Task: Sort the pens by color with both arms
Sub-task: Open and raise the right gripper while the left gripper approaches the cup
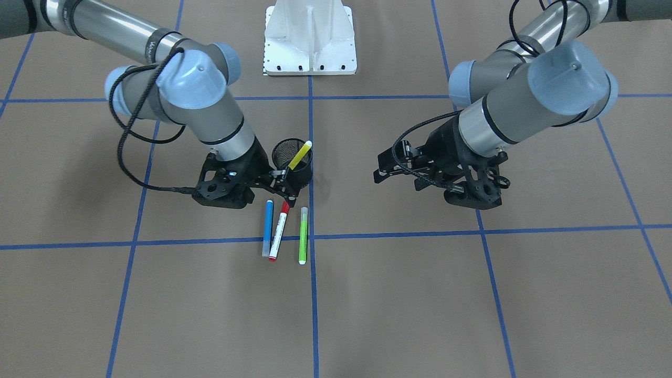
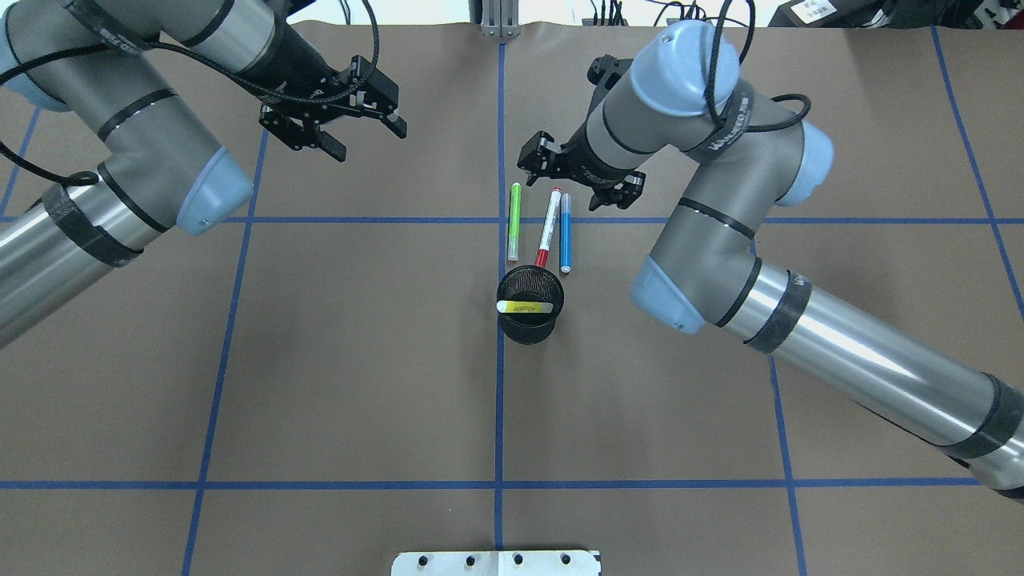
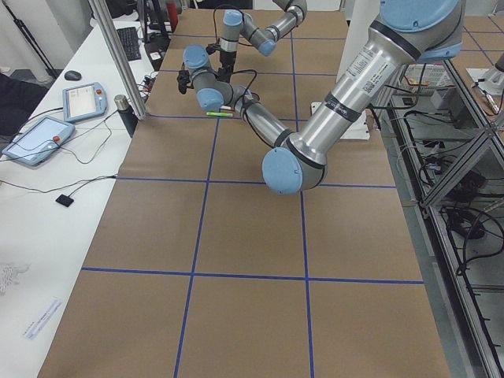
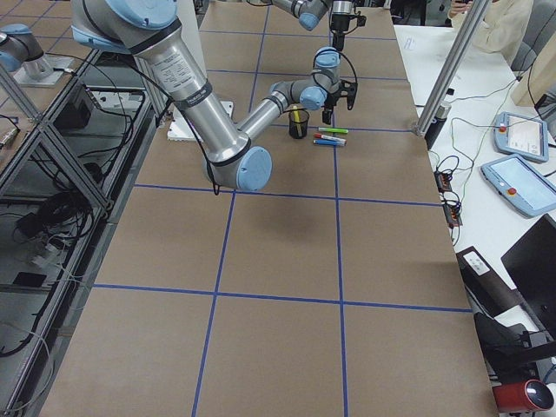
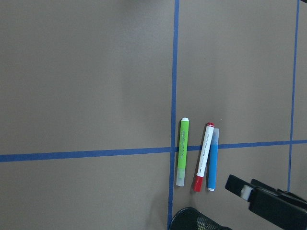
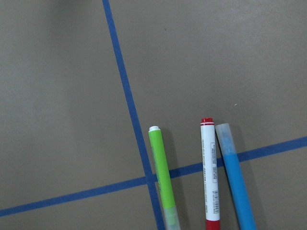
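The yellow pen (image 1: 300,155) leans out of the cup toward my left gripper. My right gripper should move away to the right and my left gripper reach for the pen's upper end (image 1: 308,145).
Three pens lie side by side on the brown table: green (image 2: 514,222), white-barrelled red (image 2: 548,226) and blue (image 2: 566,232). The yellow pen (image 2: 526,306) leans inside the black wire-mesh cup (image 2: 524,332), just robot-side of them. My right gripper (image 1: 286,188) hovers open above the pens near the cup, holding nothing. The right wrist view shows most of the length of the green pen (image 6: 160,177), red pen (image 6: 209,172) and blue pen (image 6: 235,182). My left gripper (image 2: 366,132) hangs open and empty, well off to the left of the pens.
The white pedestal base (image 1: 310,39) stands at the robot's edge of the table. Blue tape lines (image 2: 500,400) divide the brown surface into squares. A side desk with teach pendants (image 3: 35,140) runs along the long side of the table opposite the white pedestal base.
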